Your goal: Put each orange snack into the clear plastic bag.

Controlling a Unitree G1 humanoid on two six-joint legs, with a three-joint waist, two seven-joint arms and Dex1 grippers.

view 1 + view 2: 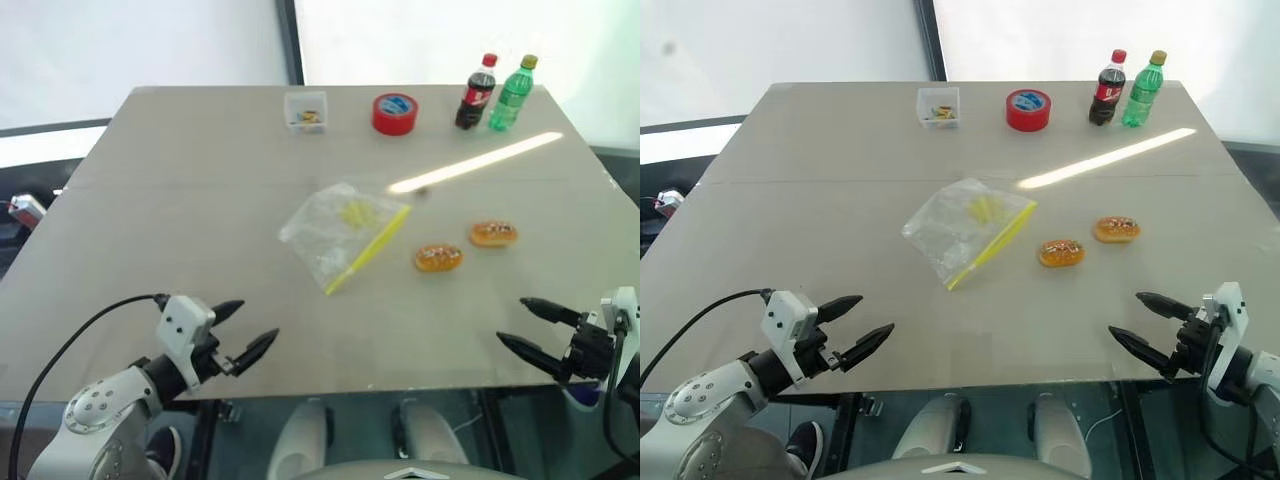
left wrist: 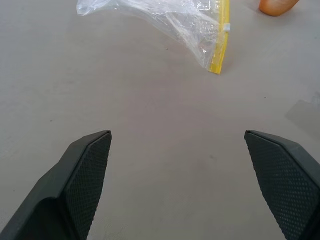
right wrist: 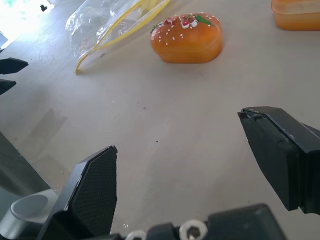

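Observation:
The white slider [image 2: 226, 27] is next to the near end of the yellow zip strip [image 1: 369, 250], so I expect the zip strip to come apart into a loop when I pull it open.
Two orange snacks lie right of the table's middle: the nearer snack [image 1: 438, 258] [image 3: 186, 37] and the farther snack [image 1: 493, 234] [image 3: 296, 11]. The clear plastic bag [image 1: 338, 232] [image 2: 170, 17] lies flat just left of them, its yellow zip strip [image 1: 366, 250] facing the nearer snack. My left gripper [image 1: 248, 332] hovers open over the table's near left edge, well short of the bag. My right gripper [image 1: 525, 323] hovers open over the near right edge, pointing toward the nearer snack, with nothing between its fingers.
Along the table's far edge stand a small clear box [image 1: 305, 111], a red tape roll [image 1: 394, 113], a cola bottle [image 1: 477, 92] and a green bottle [image 1: 512, 94]. A bright streak of light [image 1: 475, 162] crosses the table behind the snacks.

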